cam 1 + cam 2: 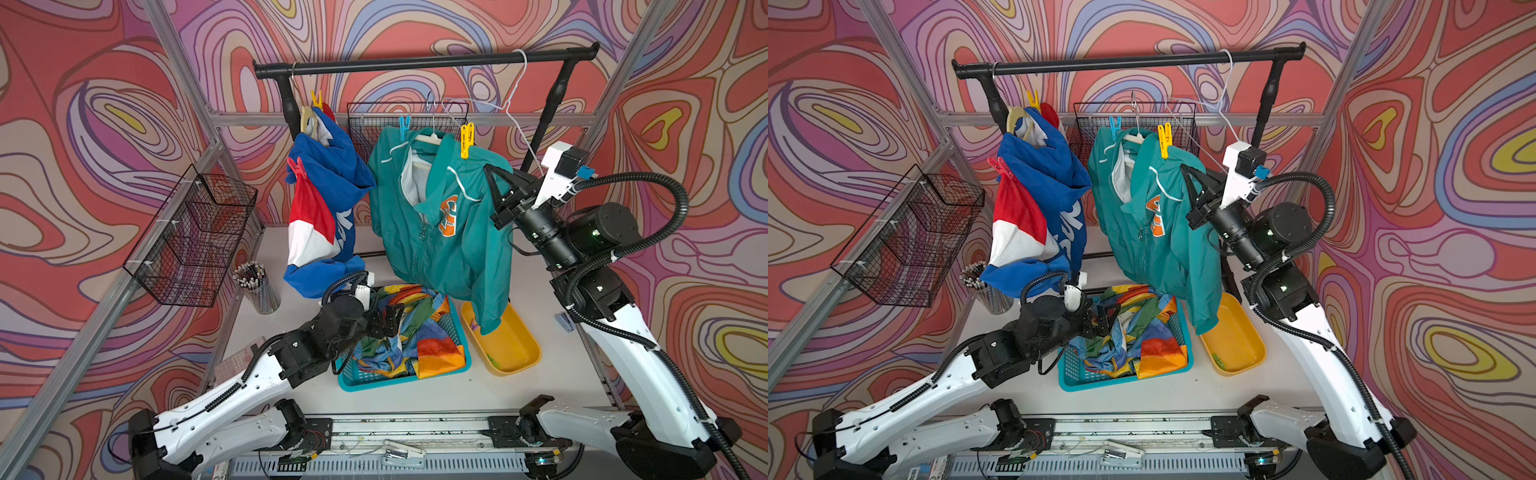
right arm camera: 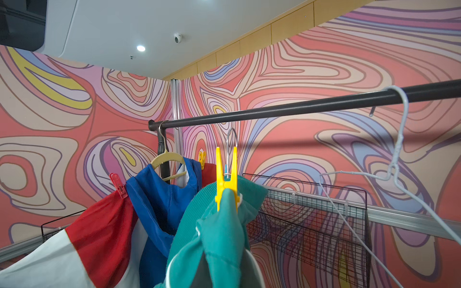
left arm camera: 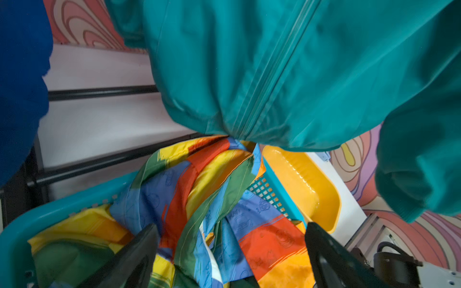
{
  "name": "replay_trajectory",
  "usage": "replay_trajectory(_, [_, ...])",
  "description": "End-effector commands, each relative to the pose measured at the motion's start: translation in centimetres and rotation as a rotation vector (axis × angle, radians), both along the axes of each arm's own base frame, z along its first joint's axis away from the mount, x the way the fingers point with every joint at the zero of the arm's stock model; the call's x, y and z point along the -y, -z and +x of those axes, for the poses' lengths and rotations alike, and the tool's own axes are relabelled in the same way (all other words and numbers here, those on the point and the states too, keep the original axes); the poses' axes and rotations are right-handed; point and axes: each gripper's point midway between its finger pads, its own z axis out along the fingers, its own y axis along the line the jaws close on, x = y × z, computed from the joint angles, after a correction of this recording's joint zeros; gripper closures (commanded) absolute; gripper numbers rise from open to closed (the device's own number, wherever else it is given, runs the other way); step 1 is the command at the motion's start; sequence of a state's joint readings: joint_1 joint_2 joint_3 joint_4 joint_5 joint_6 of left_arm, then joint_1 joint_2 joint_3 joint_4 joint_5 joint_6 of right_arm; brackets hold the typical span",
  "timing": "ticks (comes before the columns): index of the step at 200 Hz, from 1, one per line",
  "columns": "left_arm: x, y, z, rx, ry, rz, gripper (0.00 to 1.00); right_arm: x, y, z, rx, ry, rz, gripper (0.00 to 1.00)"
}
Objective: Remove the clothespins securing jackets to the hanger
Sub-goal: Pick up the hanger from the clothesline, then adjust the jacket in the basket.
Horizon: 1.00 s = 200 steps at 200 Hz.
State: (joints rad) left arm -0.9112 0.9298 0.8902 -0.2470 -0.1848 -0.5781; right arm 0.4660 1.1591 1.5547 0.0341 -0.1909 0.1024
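Observation:
The hanger's hook [image 1: 430, 101] is free below the black rail, so the teal jacket [image 1: 441, 249] will come down together with its hanger and clothespins when I lower it.
On the black rail [image 1: 415, 64] hangs a blue, red and white jacket [image 1: 328, 178]; my right gripper holds up a teal jacket [image 1: 449, 249]. A yellow clothespin [image 1: 316, 99] and a red clothespin [image 1: 296, 166] sit on the blue one. On the teal jacket's shoulders are a blue clothespin [image 1: 404, 126] and a yellow clothespin [image 2: 225, 179]. The rainbow jacket [image 3: 199, 187] lies crumpled in a teal basket [image 1: 361, 384]. My left gripper [image 3: 230, 225] stands open just over it, holding nothing. My right gripper [image 1: 489, 169] is shut on the teal jacket's shoulder below the yellow clothespin; its fingers are hidden in the right wrist view.
An empty white wire hanger [image 1: 515, 108] hangs on the rail near my right arm. A yellow tray [image 1: 515, 345] sits beside the basket, under the teal sleeve. Black wire baskets are on the left wall [image 1: 195, 237] and behind the jackets [image 1: 374, 120]. A pencil cup [image 1: 255, 286] stands at the left.

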Motion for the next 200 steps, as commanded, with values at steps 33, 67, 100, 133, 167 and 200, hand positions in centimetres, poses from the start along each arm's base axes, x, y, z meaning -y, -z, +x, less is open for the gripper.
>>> replay_trajectory(33, [0.6,-6.0,0.3,0.138,0.03,-0.023,0.05,3.1,-3.7,-5.8,0.15,0.026,0.054,1.0])
replay_trajectory(67, [1.7,-8.3,1.5,0.206,0.027,-0.012,0.0,4.2,-2.8,-7.6,0.133,0.036,0.044,1.0])
replay_trajectory(100, [2.5,-9.0,4.9,0.175,0.033,-0.007,0.0,5.3,-2.4,-9.6,0.123,0.03,0.056,1.0])
replay_trajectory(133, [3.2,-9.5,8.3,0.201,0.029,0.0,0.0,6.4,-1.2,-11.1,0.1,0.053,0.044,1.0])
replay_trajectory(167, [3.9,-8.8,11.3,0.155,0.062,-0.024,0.02,7.6,-0.6,-12.5,0.095,0.072,0.054,1.0])
replay_trajectory(200, [5.6,-8.3,12.6,0.169,0.155,-0.081,0.07,7.8,-0.4,-13.1,0.082,0.066,0.057,1.0])
